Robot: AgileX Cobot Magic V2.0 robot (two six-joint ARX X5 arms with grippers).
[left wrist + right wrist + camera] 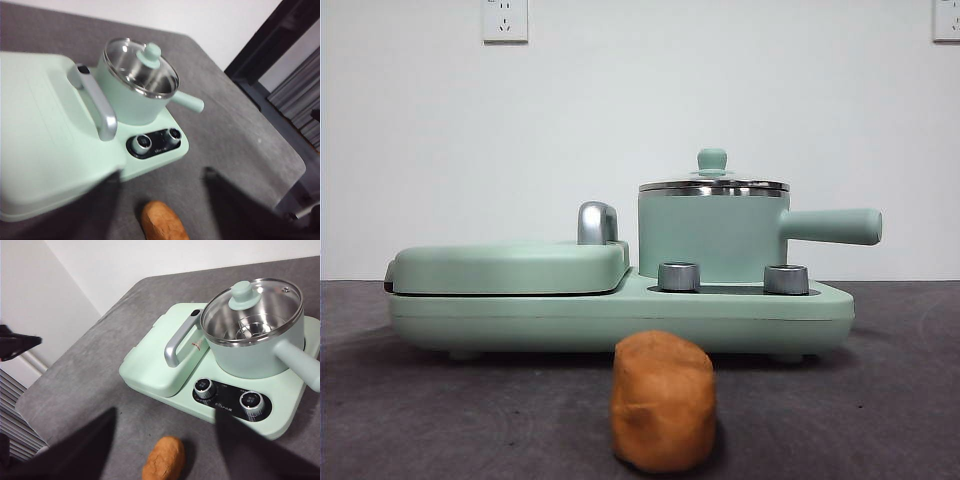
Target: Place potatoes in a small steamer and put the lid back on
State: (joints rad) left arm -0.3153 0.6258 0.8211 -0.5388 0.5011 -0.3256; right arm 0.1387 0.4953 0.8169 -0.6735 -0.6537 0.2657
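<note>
The glass lid (pixel 713 175) should come straight off and the pot should stay seated when the robot lifts the green knob, because the lid's steel rim (pixel 758 184) rests on top.
The orange-brown potato (pixel 663 402) lies on the grey table in front of the appliance; it also shows in the left wrist view (pixel 162 223) and the right wrist view (pixel 164 460). The mint-green steamer pot (pixel 710 236) stands on the appliance's right side, its straight handle pointing right. The glass lid (pixel 712 184) with its green knob sits on the pot, also seen in the wrist views (pixel 141 66) (pixel 252 304). My left gripper (pixel 162 172) and right gripper (pixel 164 416) are open and empty, high above the potato, out of the front view.
The mint-green appliance base (pixel 740 310) carries two steel dials (pixel 679 276). A flat griddle lid (pixel 510 266) with a chrome handle (pixel 597 222) covers its left half. The table's edges show in both wrist views, with dark framework beyond.
</note>
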